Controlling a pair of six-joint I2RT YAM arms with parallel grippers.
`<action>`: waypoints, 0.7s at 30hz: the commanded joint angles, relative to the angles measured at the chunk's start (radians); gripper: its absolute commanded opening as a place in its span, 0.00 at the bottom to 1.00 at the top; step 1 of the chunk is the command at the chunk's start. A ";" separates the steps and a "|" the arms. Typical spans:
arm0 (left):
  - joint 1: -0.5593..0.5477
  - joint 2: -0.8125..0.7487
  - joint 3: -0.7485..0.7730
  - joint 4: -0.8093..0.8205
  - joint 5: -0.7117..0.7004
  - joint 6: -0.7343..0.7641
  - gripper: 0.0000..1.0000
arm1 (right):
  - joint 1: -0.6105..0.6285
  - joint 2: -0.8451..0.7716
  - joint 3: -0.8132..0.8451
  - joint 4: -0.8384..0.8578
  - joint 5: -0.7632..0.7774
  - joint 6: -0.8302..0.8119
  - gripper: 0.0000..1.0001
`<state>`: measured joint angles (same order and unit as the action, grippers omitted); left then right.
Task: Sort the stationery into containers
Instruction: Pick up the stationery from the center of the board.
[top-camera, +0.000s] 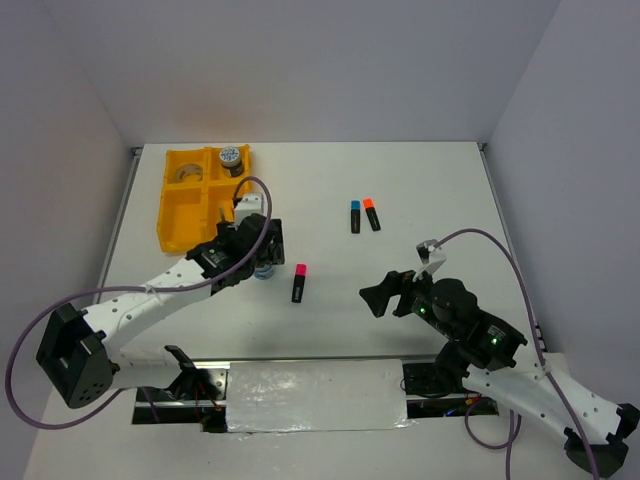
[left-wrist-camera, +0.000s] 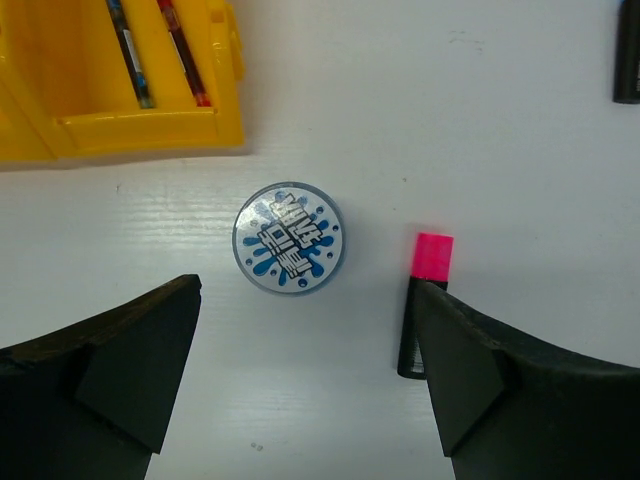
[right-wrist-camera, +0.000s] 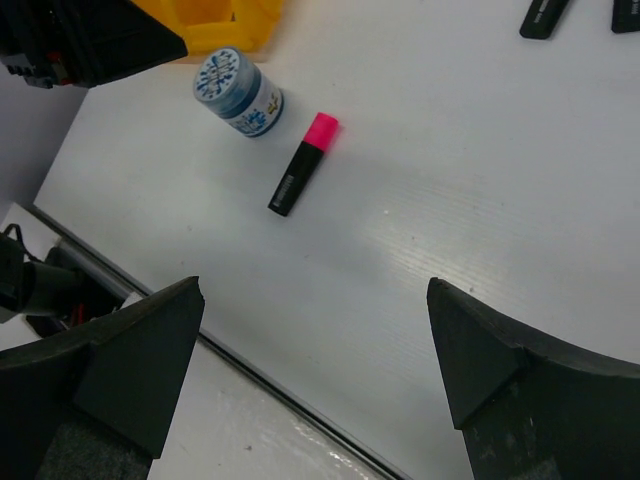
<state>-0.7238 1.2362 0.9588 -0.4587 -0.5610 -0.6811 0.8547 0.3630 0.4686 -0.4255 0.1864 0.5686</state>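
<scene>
The jar with the patterned lid is centred in front of the robot's open fingers, clear of the pink highlighter, so the left gripper should go on down before it closes around the jar.
The yellow tray stands at the back left, with a jar with a blue-white lid and a silver-grey ring in its far compartments. In the left wrist view a teal pen and a red pen lie in a tray compartment. Another jar with a patterned lid stands on the table just ahead of my open left gripper, whose fingers hold nothing. The pink-capped highlighter lies by its right finger. My right gripper hangs open and empty over the near table, well short of the pink highlighter.
The blue-capped highlighter and the orange-capped highlighter lie side by side mid-table. White walls close in the table on three sides. A shiny taped strip runs along the near edge between the arm bases.
</scene>
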 joint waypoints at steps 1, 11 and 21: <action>-0.002 0.023 -0.055 0.147 -0.048 0.012 0.99 | 0.000 0.025 -0.012 -0.012 0.056 -0.042 1.00; 0.050 0.170 -0.074 0.269 -0.014 0.037 0.99 | 0.001 0.110 0.002 0.036 -0.016 -0.070 1.00; 0.100 0.220 -0.138 0.331 0.030 0.038 0.97 | 0.000 0.120 -0.008 0.071 -0.044 -0.069 1.00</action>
<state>-0.6277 1.4555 0.8402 -0.1894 -0.5549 -0.6544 0.8547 0.4702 0.4637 -0.4046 0.1600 0.5167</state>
